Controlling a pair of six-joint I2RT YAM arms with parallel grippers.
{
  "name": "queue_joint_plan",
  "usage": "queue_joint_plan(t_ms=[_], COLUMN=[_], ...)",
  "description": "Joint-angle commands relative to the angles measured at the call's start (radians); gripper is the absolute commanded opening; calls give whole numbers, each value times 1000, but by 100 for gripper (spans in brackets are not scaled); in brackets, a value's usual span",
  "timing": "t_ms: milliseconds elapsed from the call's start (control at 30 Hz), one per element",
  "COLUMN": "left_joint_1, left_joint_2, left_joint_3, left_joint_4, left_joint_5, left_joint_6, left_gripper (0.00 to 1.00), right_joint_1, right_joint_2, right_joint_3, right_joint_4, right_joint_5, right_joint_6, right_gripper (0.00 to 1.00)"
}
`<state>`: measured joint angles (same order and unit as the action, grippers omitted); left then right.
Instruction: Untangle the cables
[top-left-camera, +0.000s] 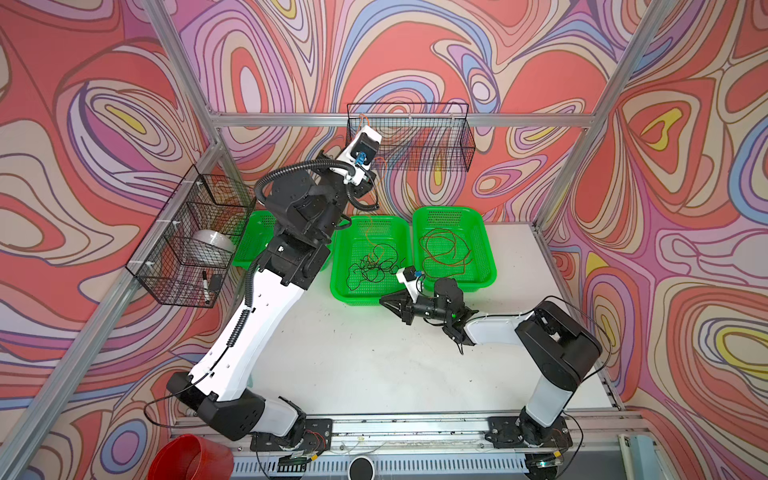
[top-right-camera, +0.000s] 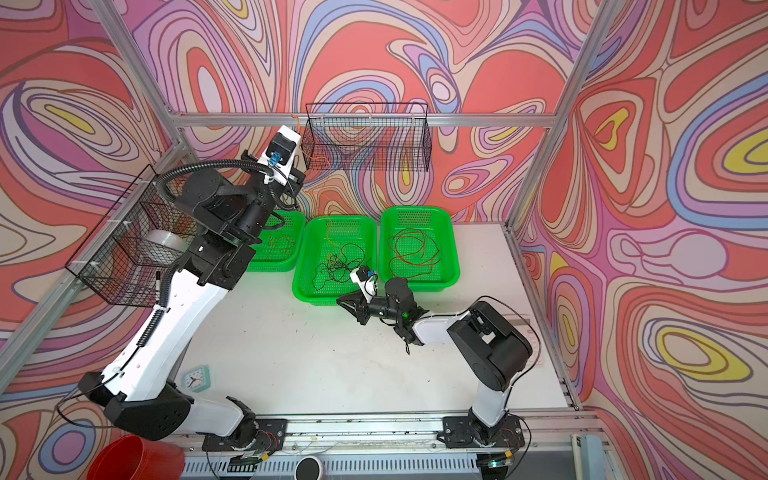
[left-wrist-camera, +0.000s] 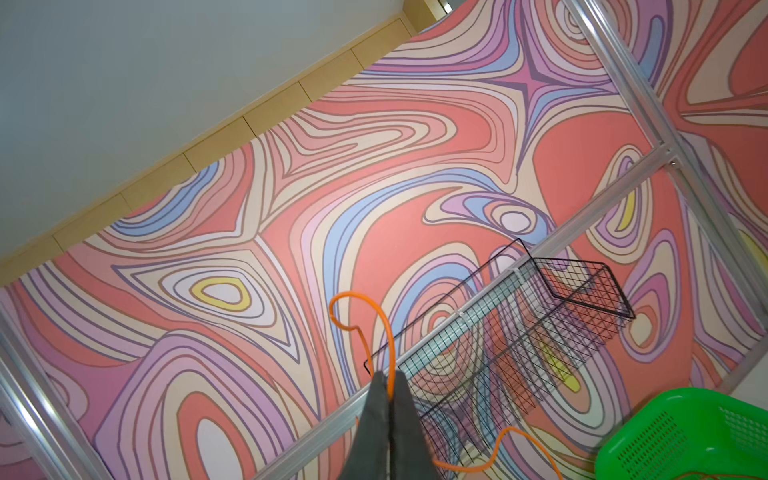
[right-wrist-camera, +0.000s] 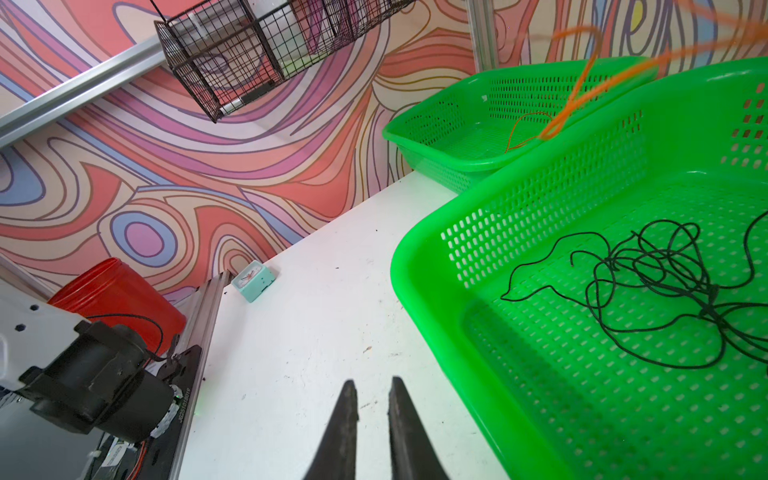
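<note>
The orange cable hangs free of the black cable, so my left gripper should keep moving toward the green basket with the orange strand and let it go there.
My left gripper is raised high by the back wire basket and is shut on the orange cable. In both top views the orange cable hangs from it down into the middle green basket. The black cable lies tangled in that basket. Loose loops of the red cable lie in the right green basket. My right gripper hovers low over the white table at the middle basket's front corner. Its jaws are slightly apart with nothing between them.
A third green basket at the left holds a thin orange-brown strand, partly hidden by my left arm. Black wire baskets hang on the back wall and left wall. A small clock and a red bucket are at the front left.
</note>
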<state>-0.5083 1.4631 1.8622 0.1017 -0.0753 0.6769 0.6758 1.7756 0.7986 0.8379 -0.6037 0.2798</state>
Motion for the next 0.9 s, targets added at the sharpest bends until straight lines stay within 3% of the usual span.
queue_joint_plan(t_ms=[0, 400, 700, 867], left_joint_1=[73, 288, 384, 473], left_joint_2=[48, 236, 368, 396], left_joint_3=[87, 206, 237, 170], left_joint_4=[33, 129, 205, 275], left_joint_5=[2, 16, -34, 83], left_joint_6=[8, -5, 135, 230], left_gripper=[0, 0, 0, 0], right_joint_1=[4, 3, 4, 4], right_joint_2=[11, -181, -293, -326], right_joint_3=[19, -60, -66, -62], right_joint_4=[8, -204, -395, -449], right_joint_5=[-14, 62, 90, 101], right_joint_6=[15, -47, -87, -93], right_gripper=[17, 20, 19, 16])
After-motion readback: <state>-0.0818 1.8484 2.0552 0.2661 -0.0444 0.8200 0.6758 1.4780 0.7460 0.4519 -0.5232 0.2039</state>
